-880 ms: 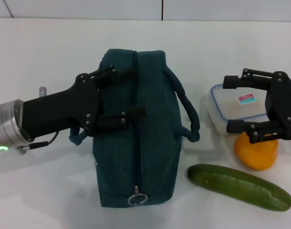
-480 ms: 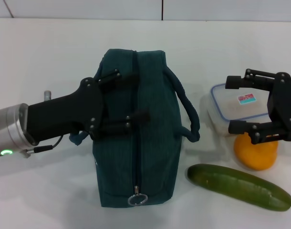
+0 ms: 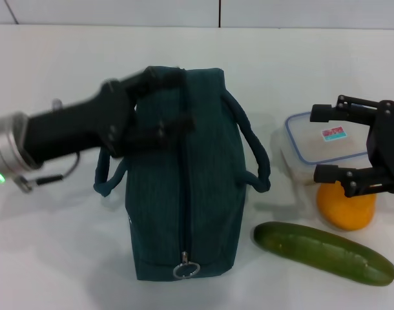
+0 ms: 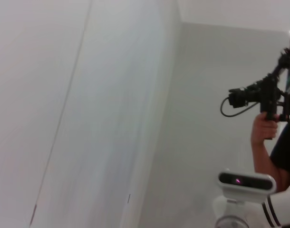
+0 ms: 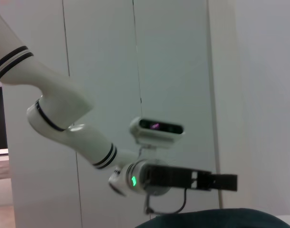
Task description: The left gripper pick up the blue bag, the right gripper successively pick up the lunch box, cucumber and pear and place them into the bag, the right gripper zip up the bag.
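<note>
The robot's left gripper hangs open above the blue bag, and its fingers are over the zipper (image 3: 183, 103), so it should pull back, go down and grip the bag's side edge (image 3: 144, 103).
The blue bag (image 3: 184, 194) stands on the white table with its top zipper closed and the ring pull (image 3: 186, 267) at the near end. My left gripper (image 3: 171, 100) hovers open and blurred over the bag's far left top, holding nothing. The bag's left handle (image 3: 105, 177) hangs loose below it. My right gripper (image 3: 325, 142) is open and empty above the lunch box (image 3: 307, 145). The orange fruit (image 3: 345, 208) lies just in front of the box, and the cucumber (image 3: 323, 253) lies nearest me. The right wrist view shows the left gripper (image 5: 216, 181) above the bag's top (image 5: 216, 221).
The white table (image 3: 55, 258) runs to a wall at the back. The bag's right handle (image 3: 255, 155) bulges toward the lunch box. The left wrist view shows a wall and a person holding the handle of a black control arm (image 4: 266, 118).
My left gripper has moved toward the bag's far end and shows motion blur. My right gripper has drifted slightly right and nearer over the lunch box. The objects have not moved.
</note>
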You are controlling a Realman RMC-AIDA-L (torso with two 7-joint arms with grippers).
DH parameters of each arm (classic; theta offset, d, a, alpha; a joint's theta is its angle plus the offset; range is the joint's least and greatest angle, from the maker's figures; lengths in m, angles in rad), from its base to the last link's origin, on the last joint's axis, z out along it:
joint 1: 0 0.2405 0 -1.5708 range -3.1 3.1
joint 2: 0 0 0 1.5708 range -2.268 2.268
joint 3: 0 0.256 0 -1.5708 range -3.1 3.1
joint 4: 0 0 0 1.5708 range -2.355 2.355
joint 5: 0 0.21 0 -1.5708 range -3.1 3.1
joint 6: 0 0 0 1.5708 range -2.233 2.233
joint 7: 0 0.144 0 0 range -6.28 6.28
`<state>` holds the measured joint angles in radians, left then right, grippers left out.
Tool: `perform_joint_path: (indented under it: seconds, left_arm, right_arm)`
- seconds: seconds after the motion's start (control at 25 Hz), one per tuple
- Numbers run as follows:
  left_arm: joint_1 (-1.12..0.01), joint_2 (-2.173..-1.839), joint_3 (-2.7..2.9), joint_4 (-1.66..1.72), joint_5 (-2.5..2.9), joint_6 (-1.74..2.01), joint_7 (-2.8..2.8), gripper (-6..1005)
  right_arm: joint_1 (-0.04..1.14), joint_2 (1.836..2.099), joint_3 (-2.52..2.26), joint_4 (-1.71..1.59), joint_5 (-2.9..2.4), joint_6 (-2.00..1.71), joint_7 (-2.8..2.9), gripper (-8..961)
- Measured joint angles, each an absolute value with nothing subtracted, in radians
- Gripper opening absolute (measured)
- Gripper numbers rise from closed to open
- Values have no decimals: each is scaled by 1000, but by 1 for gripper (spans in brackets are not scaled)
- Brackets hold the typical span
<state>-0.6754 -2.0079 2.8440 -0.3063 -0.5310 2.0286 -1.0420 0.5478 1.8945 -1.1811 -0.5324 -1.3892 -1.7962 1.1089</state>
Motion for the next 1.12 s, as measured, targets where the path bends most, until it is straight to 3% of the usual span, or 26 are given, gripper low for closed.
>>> perform_joint_path:
  seconds: [0.12, 0.2, 0.44, 0.76, 1.12]
  left_arm:
    - [-712, -1980, 2844, -348, -538, 2029, -1159, 848]
    - [-745, -1980, 2844, -432, -541, 2029, -1243, 845]
    - [-805, -2008, 2845, -664, -590, 2029, -1428, 839]
    - [-807, -2083, 2847, -889, -560, 2031, -1504, 830]
    - [-763, -2082, 2847, -825, -439, 2034, -1470, 819]
  right_arm:
    - [547, 1894, -1181, -535, -1389, -1796, 1109, 886]
    - [546, 1894, -1172, -539, -1388, -1797, 1111, 886]
    - [549, 1896, -1166, -541, -1387, -1798, 1115, 887]
    - [555, 1902, -1157, -543, -1385, -1798, 1142, 886]
    - [555, 1918, -1155, -548, -1383, -1786, 1141, 886]
